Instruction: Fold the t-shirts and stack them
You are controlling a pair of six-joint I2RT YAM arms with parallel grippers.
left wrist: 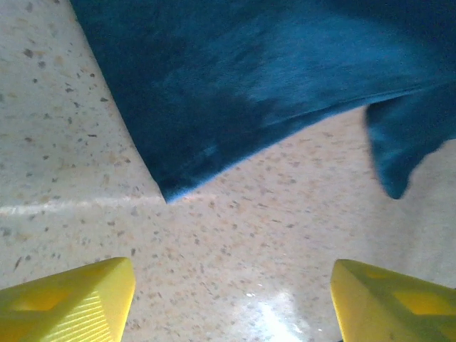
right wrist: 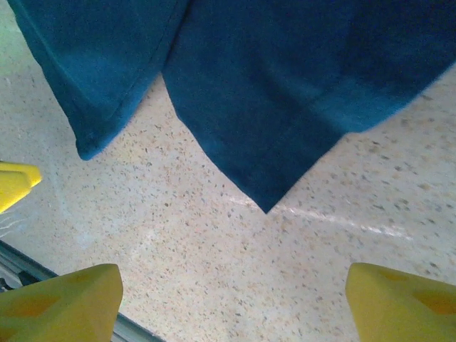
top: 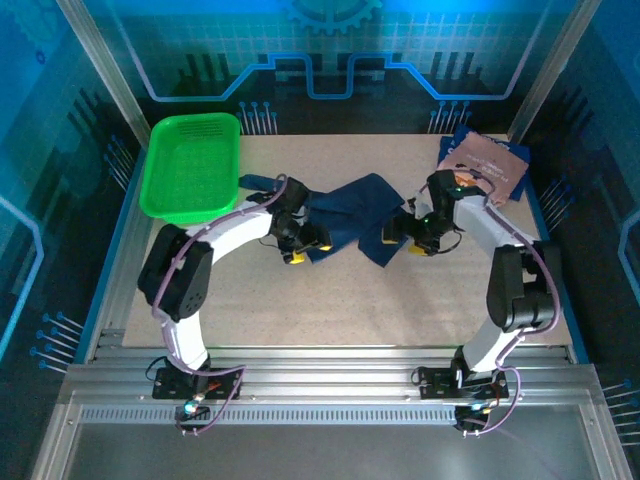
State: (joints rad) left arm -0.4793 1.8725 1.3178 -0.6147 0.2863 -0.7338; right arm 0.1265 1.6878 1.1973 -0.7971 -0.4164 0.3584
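I expect the dark navy t-shirt (top: 350, 208) to open out wide and sag between my grippers when I lift it, because it lies crumpled with overlapping folds (right wrist: 169, 53).
A dark navy t-shirt (top: 355, 210) lies crumpled on the table's middle, between my two grippers. My left gripper (top: 308, 250) hovers at its near left corner, and in the left wrist view it (left wrist: 231, 303) is open over bare table, with the cloth's edge (left wrist: 271, 78) just ahead. My right gripper (top: 403, 240) sits at the shirt's near right side. It (right wrist: 231, 303) is open too, with nothing between its yellow fingertips (right wrist: 60, 303) and a pointed cloth corner (right wrist: 299, 85) in front. A second t-shirt (top: 487, 165), with a pinkish-tan print, lies at the back right.
A bright green mesh basket (top: 190, 170) stands at the back left corner. The speckled tabletop (top: 350, 305) is bare in front of the shirt. Metal frame posts and blue walls ring the table.
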